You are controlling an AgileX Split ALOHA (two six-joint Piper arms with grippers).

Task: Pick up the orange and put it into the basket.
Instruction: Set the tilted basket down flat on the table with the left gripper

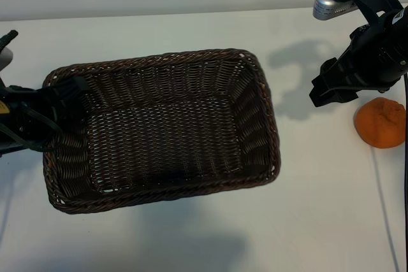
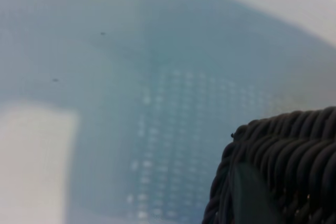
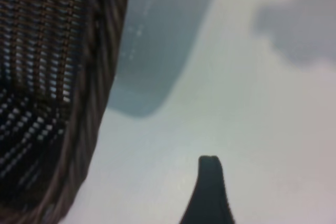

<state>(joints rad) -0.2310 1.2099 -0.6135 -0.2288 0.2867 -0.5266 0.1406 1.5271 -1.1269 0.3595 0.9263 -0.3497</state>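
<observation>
My left gripper should keep carrying the basket toward the orange (image 1: 380, 123) until the basket's bottom rests flat, and then let go, because the basket hangs open side up (image 1: 164, 137) over clear tabletop.
The dark brown wicker basket (image 1: 191, 55) hangs in the air over the middle of the white table. The orange (image 1: 380, 122) lies on the table to the basket's right, apart from it. My right gripper (image 1: 324, 90) hovers between basket and orange, just up and left of the fruit, open and empty. In the right wrist view one fingertip (image 3: 210, 171) shows over bare table beside the basket's wall (image 3: 105, 51); the orange is out of that view. My left gripper (image 1: 67, 97) is at the basket's left rim, shut on it. A finger (image 2: 252, 198) lies against the weave (image 2: 294, 140).
The white tabletop (image 1: 319, 208) stretches in front of and to the right of the basket. A cable's thin shadow (image 1: 382, 195) runs along the table in front of the orange. The right arm's silver wrist housing (image 1: 331, 6) sits high at the back right.
</observation>
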